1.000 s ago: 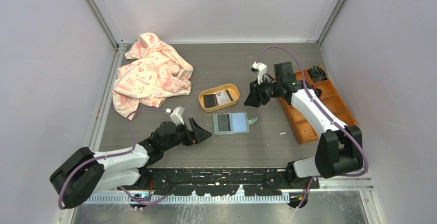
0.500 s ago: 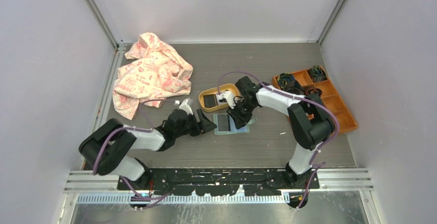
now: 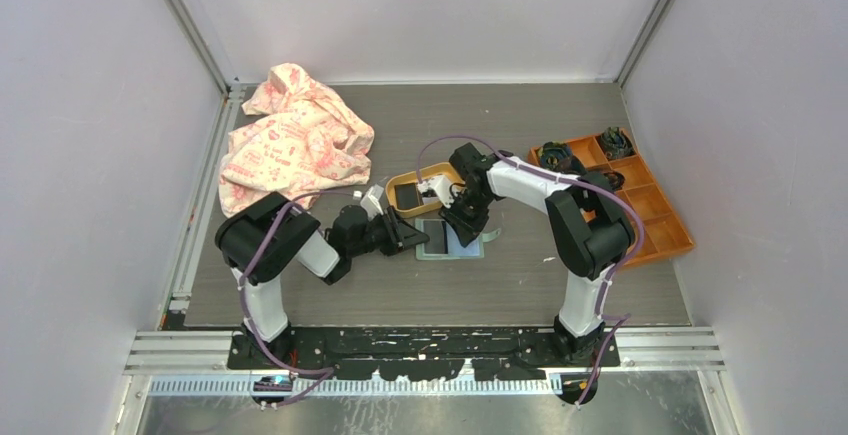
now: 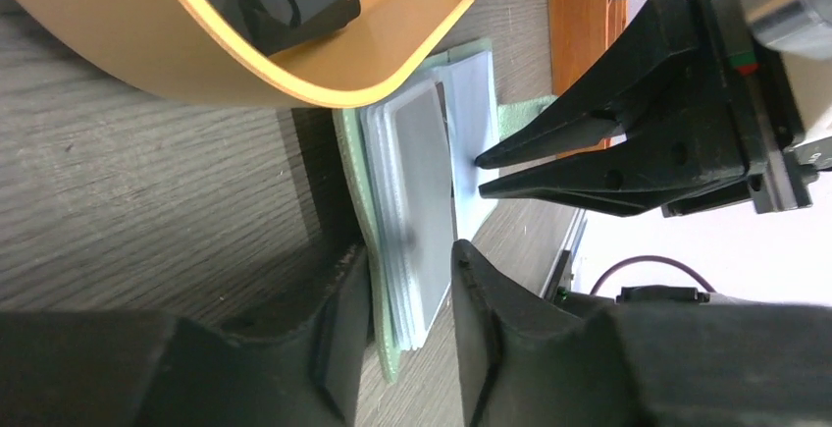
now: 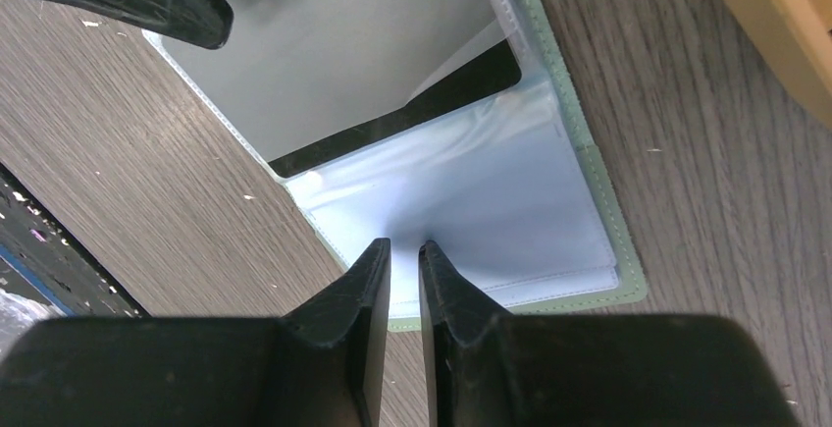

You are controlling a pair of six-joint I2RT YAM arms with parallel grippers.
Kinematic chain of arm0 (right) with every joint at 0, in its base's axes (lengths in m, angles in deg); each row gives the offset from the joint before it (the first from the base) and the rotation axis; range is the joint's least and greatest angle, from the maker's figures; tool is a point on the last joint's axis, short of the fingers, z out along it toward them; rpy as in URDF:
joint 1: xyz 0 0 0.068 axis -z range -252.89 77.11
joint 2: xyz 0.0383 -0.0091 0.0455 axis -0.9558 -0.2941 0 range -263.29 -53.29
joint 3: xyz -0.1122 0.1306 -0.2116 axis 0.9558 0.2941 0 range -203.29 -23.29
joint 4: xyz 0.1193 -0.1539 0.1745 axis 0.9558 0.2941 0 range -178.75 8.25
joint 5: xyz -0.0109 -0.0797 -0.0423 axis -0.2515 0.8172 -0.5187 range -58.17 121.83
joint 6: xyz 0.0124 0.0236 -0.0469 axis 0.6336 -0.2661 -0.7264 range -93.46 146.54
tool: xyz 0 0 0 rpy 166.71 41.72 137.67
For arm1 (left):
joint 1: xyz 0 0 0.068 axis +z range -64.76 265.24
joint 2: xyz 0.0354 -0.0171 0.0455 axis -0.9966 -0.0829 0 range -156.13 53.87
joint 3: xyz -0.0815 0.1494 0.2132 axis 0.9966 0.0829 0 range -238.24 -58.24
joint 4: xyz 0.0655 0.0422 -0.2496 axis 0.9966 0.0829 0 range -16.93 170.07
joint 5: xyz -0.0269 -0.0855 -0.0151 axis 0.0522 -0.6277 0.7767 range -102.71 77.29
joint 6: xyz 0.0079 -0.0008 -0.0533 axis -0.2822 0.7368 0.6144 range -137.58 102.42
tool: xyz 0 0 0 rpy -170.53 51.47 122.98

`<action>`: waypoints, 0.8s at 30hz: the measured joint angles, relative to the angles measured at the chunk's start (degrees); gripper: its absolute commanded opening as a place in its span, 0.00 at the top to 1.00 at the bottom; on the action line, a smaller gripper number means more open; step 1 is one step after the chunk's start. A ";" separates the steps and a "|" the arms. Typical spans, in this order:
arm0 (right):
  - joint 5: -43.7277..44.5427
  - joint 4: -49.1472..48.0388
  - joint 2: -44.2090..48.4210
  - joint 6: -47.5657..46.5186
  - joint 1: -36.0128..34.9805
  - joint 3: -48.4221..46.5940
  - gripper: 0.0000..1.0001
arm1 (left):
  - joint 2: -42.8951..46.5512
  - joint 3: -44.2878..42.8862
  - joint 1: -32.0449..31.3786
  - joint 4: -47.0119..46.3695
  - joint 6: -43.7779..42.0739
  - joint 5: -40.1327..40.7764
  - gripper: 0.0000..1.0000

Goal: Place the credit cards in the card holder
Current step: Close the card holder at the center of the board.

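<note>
The clear sleeve [image 3: 468,247] is under my right gripper, where the card holder has to fold shut. The right gripper should move away while my left gripper folds the card holder's edge [image 3: 419,254] over.
The sage-green card holder [image 3: 474,248] lies open on the table, its clear sleeves [image 5: 491,201] facing up. A grey card with a black stripe [image 5: 392,64] sits in a sleeve. More credit cards, one black [image 3: 408,195] and one white [image 3: 432,188], lie in the yellow-orange tray [image 3: 452,172]. My left gripper [image 4: 407,280] straddles the holder's left edge, its jaws partly closed with a gap still showing beside the sleeves. My right gripper [image 5: 402,248] points down onto a clear sleeve. Only a narrow slit separates its jaws, and nothing visible lies in it.
The tray [image 4: 196,54] stands just behind the holder, close to both grippers. An orange compartment box [image 3: 620,195] with small dark items is at the right. A crumpled pink-patterned cloth [image 3: 295,150] lies at the back left.
The left arm reached forward to the holder's left edge and its jaws narrowed. The right gripper came from near the orange box down onto the holder, also narrowing.
</note>
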 measured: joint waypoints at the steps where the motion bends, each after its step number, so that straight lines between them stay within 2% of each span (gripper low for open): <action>1: 0.00 0.13 -0.13 -0.02 0.00 -0.13 0.77 | -0.46 -0.11 0.00 -0.11 0.28 -0.37 0.69; 4: -0.04 0.55 -0.39 0.00 0.00 -0.50 0.77 | -0.68 -0.20 -0.04 0.79 0.33 -0.87 0.84; 8: -0.74 1.11 -0.70 0.04 0.02 -0.96 0.75 | 1.88 -0.42 -0.55 5.99 0.15 -0.37 1.00; 13: -5.62 2.71 -0.70 0.37 1.27 -1.01 0.71 | 10.78 -2.23 -2.86 18.69 -2.80 2.82 1.00; 19: -14.12 3.63 2.12 2.75 8.04 -0.98 0.70 | 23.80 -10.05 -7.28 48.83 -9.46 12.28 1.00; 24: -16.92 1.33 7.41 6.49 14.38 -0.87 0.69 | 25.03 -20.57 -9.77 71.73 -14.08 19.30 1.00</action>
